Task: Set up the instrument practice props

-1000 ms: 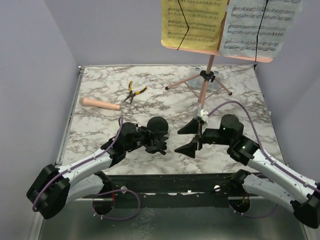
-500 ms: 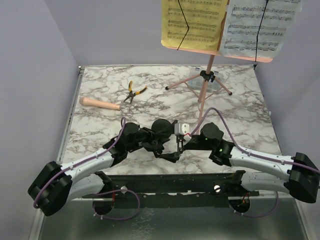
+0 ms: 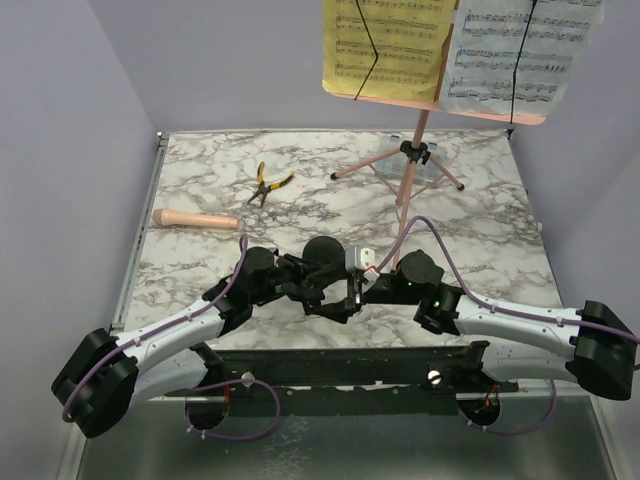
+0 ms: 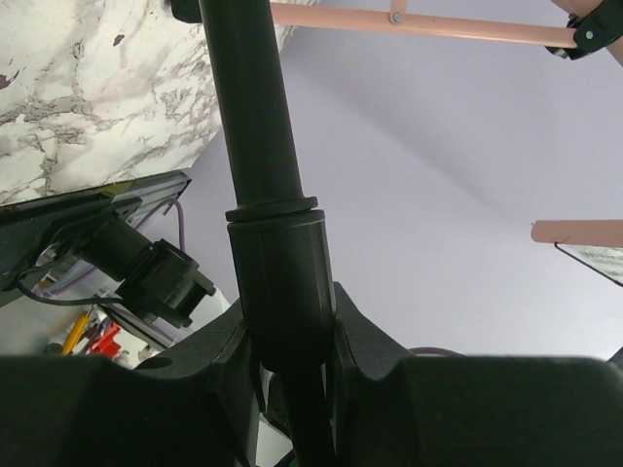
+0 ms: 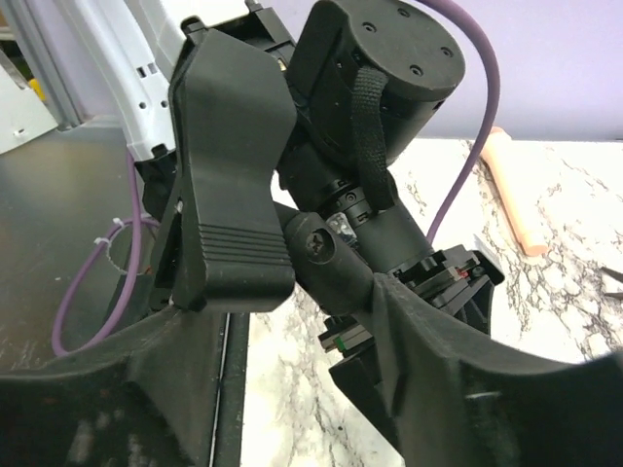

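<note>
The mic stand is tipped [image 3: 323, 250] in my left gripper, the one nearer the microphone, so next my right gripper grabs the pole [image 4: 311, 418] and straightens the stand up first.
The short black mic stand is tipped over, its round base [image 3: 322, 250] toward the table's middle. My left gripper [image 3: 308, 284] is shut on its black pole [image 4: 273, 195]. My right gripper [image 3: 353, 292] is open, and the stand's ridged clip [image 5: 232, 195] and screw joint [image 5: 323, 251] sit between its fingers, the joint against the right finger. The pink-beige microphone [image 3: 195, 218] lies at the left. The pink tripod music stand [image 3: 410, 170] stands at the back right, holding a yellow sheet [image 3: 385, 45] and a white sheet [image 3: 520, 50].
Yellow-handled pliers [image 3: 268, 183] lie at the back, left of the music stand's legs. A black rail [image 3: 340, 362] runs along the table's near edge. Purple walls close in the left, back and right sides.
My right arm swung left and brought its open gripper around the mic stand's clip end. The left gripper kept its hold. The microphone shifted slightly left and nearer.
</note>
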Robot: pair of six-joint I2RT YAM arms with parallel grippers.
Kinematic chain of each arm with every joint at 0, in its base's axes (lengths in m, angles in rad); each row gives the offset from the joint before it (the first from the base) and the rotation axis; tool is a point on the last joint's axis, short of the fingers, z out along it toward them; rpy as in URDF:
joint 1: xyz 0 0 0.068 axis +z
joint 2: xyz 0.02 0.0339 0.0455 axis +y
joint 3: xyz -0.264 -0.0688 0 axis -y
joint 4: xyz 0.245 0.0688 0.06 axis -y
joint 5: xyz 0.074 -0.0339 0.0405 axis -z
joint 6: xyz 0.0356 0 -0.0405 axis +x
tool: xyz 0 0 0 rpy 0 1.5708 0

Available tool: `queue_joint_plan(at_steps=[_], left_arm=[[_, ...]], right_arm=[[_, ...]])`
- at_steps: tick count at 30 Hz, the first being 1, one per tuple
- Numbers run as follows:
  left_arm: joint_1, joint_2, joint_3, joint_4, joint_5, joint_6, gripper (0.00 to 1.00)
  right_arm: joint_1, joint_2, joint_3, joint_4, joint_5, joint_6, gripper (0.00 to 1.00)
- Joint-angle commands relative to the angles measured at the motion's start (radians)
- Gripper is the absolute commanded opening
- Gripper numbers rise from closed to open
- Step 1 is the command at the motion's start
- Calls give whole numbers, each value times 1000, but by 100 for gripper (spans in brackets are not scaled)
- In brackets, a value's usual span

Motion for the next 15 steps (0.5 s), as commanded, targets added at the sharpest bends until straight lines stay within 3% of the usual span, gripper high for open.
queue_joint_plan(at_steps=[1, 5, 9, 15], left_arm=[[-11, -16, -12, 55, -55, -280, 0], [-17, 3, -10, 6, -86, -328, 0], [-17, 45, 8, -47, -127, -362, 0], [-17, 122, 16, -51, -157, -405, 10]], right_arm=[[4, 16, 11, 138, 166, 146, 58], [2, -1, -20, 99, 389, 224, 46], [2, -33, -74, 105, 566, 301, 26], [2, -29, -85, 45, 626, 322, 23]])
